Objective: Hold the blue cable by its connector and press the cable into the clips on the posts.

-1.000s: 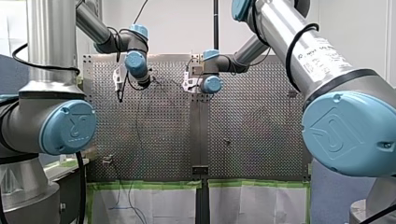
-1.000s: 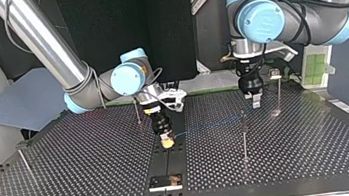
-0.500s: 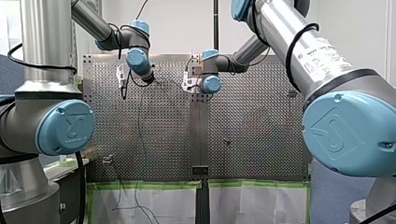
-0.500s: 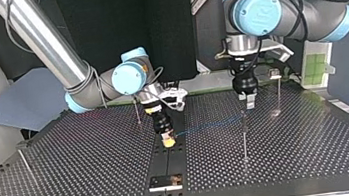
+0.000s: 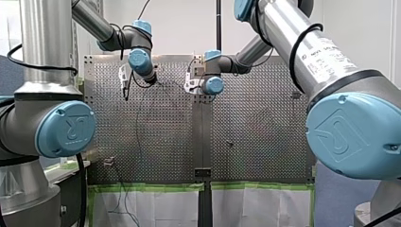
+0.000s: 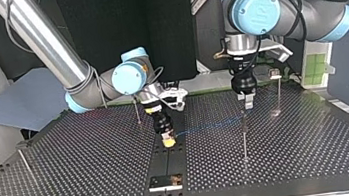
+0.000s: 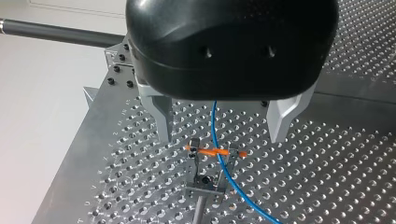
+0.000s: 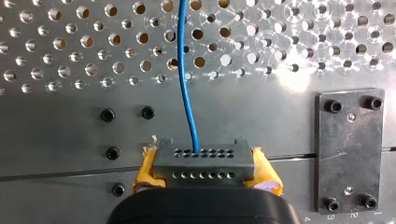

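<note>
The blue cable comes out of the connector in one smooth bend, so I expect it to lean over in a shallow curve when the robot carries it.
In the right wrist view my right gripper is shut with its yellow pads on the grey connector. The blue cable leaves the connector and runs away over the perforated table. In the left wrist view my left gripper is open, its metal fingers wide apart above a clip with orange bands on a post. There the blue cable passes between the fingers and crosses the clip's top. In the top view my left gripper hangs just over that post, and my right gripper is low near the table's middle.
Other thin posts stand at the top view's right, behind my right gripper and at the far left. A black plate is bolted to the table beside the connector. Another small plate lies near the front edge.
My left gripper has shifted a little toward the top view's left and now hangs over the middle post. My right gripper holds still with the connector.
</note>
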You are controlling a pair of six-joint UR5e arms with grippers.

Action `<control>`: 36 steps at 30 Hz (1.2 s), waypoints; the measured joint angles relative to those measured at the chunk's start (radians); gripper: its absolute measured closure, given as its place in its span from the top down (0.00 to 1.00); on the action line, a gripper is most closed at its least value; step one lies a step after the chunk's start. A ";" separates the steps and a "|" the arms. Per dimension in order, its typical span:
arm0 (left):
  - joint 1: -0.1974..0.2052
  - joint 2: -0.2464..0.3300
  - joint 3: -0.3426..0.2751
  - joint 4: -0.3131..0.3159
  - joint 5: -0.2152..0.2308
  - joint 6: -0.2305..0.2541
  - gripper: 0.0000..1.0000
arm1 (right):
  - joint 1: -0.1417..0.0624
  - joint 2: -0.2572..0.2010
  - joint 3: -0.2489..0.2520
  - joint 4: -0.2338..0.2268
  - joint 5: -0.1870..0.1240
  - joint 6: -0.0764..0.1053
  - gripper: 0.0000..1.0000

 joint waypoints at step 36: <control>-0.044 -0.101 0.001 0.171 -0.021 0.045 1.00 | -0.001 0.000 0.000 -0.001 0.002 -0.004 0.00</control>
